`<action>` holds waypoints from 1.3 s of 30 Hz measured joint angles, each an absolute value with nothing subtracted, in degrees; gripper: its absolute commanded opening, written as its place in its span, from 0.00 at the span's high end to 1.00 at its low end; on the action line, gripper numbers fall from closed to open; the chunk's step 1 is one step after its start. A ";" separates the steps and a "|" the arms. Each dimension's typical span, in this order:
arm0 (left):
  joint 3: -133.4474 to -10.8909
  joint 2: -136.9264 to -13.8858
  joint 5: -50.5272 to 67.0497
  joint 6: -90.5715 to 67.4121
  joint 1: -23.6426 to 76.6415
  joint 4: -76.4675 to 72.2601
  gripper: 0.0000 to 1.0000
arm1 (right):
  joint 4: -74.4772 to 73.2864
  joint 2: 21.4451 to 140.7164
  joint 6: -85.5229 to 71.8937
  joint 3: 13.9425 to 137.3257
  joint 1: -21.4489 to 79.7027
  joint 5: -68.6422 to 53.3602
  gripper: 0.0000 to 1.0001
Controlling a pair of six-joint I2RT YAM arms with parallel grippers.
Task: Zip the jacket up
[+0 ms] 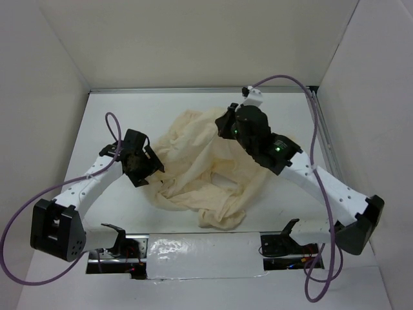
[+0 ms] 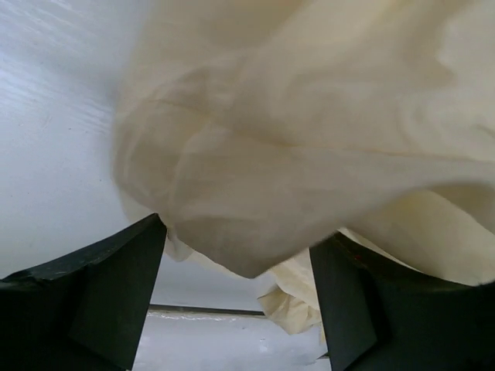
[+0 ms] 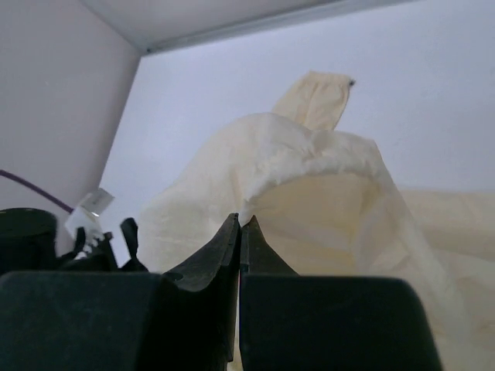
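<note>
My grippers will spread the cream jacket [image 1: 200, 139] into a broad panel when they pull its edges apart, because slack folds [image 1: 184, 176] lie between them.
The cream jacket [image 1: 197, 168] lies crumpled in the middle of the white table. My left gripper [image 1: 153, 169] is at its left edge; in the left wrist view its fingers [image 2: 116, 286] stand wide apart, open, with a fold of the jacket [image 2: 309, 139] hanging over and between them. My right gripper [image 1: 224, 124] is at the jacket's far right part. In the right wrist view it [image 3: 242, 219] is shut, pinching a raised edge of the jacket [image 3: 309, 178]. A small dark spot [image 3: 352, 83] shows at a far fold; I cannot tell if it is the zipper pull.
White walls enclose the table [image 1: 129, 110] on the left, back and right. A strip of shiny tape [image 1: 193, 248] runs along the front edge between the arm bases. Purple cables [image 1: 113, 126] loop from both arms. A metal rail [image 1: 322, 129] runs along the right side.
</note>
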State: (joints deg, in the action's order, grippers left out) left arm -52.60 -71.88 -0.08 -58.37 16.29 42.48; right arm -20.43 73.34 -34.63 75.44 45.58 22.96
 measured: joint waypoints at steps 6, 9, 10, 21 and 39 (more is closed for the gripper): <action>-52.82 -75.90 -1.65 -58.19 19.88 40.56 0.09 | -22.79 63.55 -31.07 76.20 45.06 21.63 1.00; -53.15 -76.79 -3.31 -56.29 22.68 39.11 0.08 | -24.97 60.86 -30.11 77.38 44.64 21.63 1.00; -53.15 -76.90 -3.31 -55.31 23.40 38.15 0.08 | -25.50 60.25 -30.02 77.38 44.36 21.58 1.00; -49.76 -77.95 6.68 -42.11 31.86 16.29 0.03 | -28.51 57.82 -30.02 75.22 40.71 18.90 1.00; -67.66 -59.18 -0.95 -35.83 42.54 23.40 1.00 | -33.95 45.84 -27.38 80.66 37.39 24.12 1.00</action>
State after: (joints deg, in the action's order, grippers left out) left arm -67.66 -59.18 -0.95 -35.83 42.54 23.40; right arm -33.95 45.84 -27.38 80.66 37.39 24.12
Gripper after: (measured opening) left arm 0.027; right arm 0.012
